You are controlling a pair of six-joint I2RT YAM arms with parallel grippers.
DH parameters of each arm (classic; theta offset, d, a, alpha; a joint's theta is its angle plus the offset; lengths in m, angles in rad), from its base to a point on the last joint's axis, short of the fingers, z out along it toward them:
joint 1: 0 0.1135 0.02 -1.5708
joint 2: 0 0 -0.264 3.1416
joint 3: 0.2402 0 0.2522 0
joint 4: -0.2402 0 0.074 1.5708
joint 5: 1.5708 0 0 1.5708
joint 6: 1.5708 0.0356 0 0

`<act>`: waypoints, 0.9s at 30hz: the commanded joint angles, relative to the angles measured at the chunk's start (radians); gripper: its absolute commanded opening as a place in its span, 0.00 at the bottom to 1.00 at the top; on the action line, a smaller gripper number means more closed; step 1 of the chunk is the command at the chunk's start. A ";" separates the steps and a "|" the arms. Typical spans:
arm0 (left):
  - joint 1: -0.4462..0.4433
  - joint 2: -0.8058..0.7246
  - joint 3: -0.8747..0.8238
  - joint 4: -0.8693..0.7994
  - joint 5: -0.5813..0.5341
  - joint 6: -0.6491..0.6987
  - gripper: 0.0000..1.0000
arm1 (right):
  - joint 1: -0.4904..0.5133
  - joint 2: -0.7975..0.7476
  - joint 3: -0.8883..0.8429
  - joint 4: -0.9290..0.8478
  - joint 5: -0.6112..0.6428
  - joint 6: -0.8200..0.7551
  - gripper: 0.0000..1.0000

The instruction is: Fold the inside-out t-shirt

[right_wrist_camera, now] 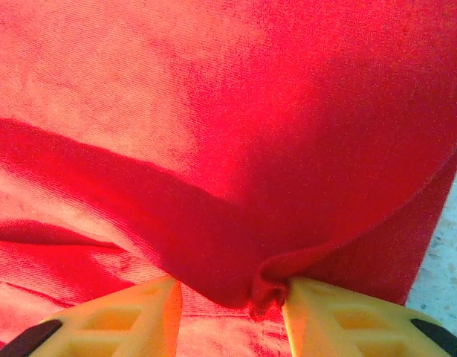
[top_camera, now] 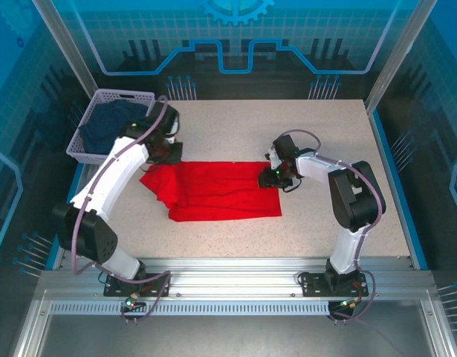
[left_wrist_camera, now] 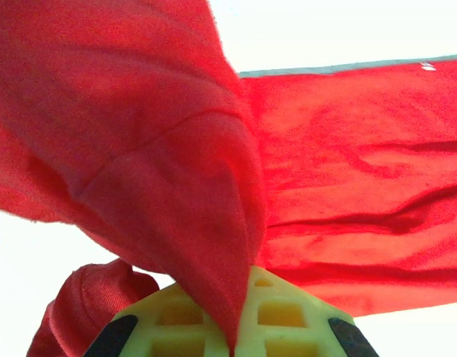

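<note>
The lifted flap [top_camera: 167, 186] faces the spread-out part of the t-shirt, so my left gripper keeps carrying the flap across and lets go over the t-shirt's middle [top_camera: 228, 187].
The inside-out t-shirt [top_camera: 221, 192] is bright red and lies partly folded in the middle of the table. My left gripper [top_camera: 166, 152] is at its far left corner. In the left wrist view that gripper [left_wrist_camera: 241, 312] is shut on a pinched ridge of the t-shirt [left_wrist_camera: 362, 149], which rises from the jaws as a lifted flap. My right gripper [top_camera: 273, 177] is at the shirt's right edge. In the right wrist view its jaws [right_wrist_camera: 229, 294] stand apart, and a bunched fold of the t-shirt [right_wrist_camera: 213, 111] rests against the inside of the right finger [right_wrist_camera: 317, 305].
A white basket [top_camera: 128, 95] at the far left corner holds a dark navy garment [top_camera: 109, 123]. Speckled table [top_camera: 325, 134] lies bare to the right of and behind the shirt. Blue enclosure walls stand around the table.
</note>
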 commanded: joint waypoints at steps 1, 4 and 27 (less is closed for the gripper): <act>-0.099 0.084 0.068 -0.076 -0.003 -0.084 0.00 | -0.019 -0.002 -0.033 -0.019 -0.028 0.018 0.44; -0.170 0.160 0.125 -0.087 0.000 -0.120 0.00 | -0.023 -0.006 -0.035 -0.007 -0.048 0.021 0.44; -0.309 0.431 0.362 -0.034 0.190 -0.212 0.00 | -0.041 -0.002 -0.066 0.019 -0.081 0.029 0.45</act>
